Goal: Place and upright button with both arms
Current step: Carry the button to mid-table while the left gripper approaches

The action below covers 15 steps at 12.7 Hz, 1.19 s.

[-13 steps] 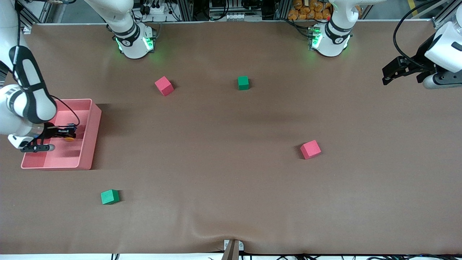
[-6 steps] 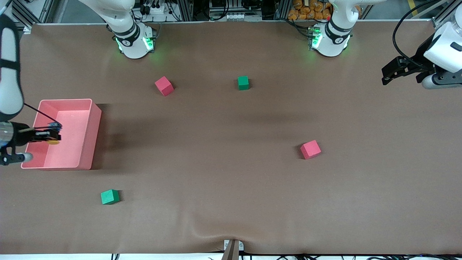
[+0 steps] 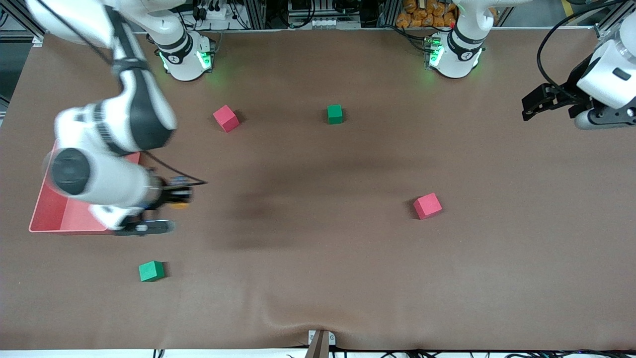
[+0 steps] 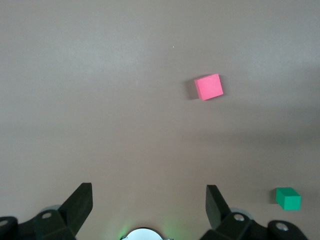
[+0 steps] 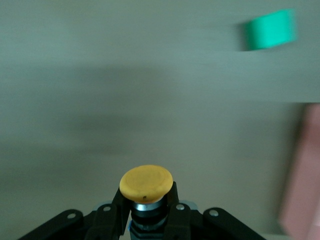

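Observation:
I should keep carrying the button with my right gripper toward the clear middle of the brown table (image 3: pixel 332 185) until the button rests there. My fingers are holding its black body (image 5: pixel 148 218), and its cap is free.
My right gripper (image 3: pixel 183 196) is shut on the button (image 5: pixel 146 184), an orange round cap on a short black body. It holds the button in the air over the brown table, just beside the pink bin (image 3: pixel 54 216). In the front view the button (image 3: pixel 181 204) shows as a small orange spot at the fingertips. My left gripper (image 3: pixel 527 110) is open and empty, up in the air at the left arm's end of the table. In the left wrist view its fingers (image 4: pixel 80 202) stand wide apart over the table.
A red cube (image 3: pixel 226 118) and a green cube (image 3: pixel 335 114) lie near the robots' bases. Another red cube (image 3: pixel 427 206) lies toward the left arm's end. A green cube (image 3: pixel 150 271) lies nearer the front camera than the bin.
My right arm has lifted the button out of the pink bin and swung it toward the table's middle. My left gripper has shifted slightly.

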### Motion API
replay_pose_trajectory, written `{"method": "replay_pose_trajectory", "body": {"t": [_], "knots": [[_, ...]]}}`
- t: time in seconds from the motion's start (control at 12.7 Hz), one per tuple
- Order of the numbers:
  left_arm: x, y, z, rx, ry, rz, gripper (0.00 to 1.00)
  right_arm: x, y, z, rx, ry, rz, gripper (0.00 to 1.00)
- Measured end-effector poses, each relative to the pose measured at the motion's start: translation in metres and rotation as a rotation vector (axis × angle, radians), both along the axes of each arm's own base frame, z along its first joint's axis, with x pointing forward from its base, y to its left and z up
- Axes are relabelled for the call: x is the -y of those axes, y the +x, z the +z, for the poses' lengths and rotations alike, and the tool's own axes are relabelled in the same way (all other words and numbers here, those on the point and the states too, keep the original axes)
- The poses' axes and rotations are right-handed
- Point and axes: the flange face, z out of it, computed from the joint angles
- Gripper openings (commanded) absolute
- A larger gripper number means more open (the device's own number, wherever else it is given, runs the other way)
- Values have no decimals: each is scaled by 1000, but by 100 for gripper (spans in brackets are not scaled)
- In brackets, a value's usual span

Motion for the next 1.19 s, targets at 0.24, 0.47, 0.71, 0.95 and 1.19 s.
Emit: {"method": "replay_pose_trajectory", "body": {"t": [0.24,0.47,0.71,0.95,1.19], "knots": [[13,10,-23,-44,-2,-23,100,-121,-18,-37,33,102,-55,0],[34,15,-50,-95,-1,-61,100,-226,-54,-90,84,175,-55,0],[48,17,-81,-162,-22,-78,100,-288,-95,-143,74,158,-71,0],[59,18,-109,-221,-71,-37,100,-309,-114,-195,72,131,-62,0],[76,16,-133,-257,-61,-22,100,-318,-125,-226,78,121,-45,36]]}}
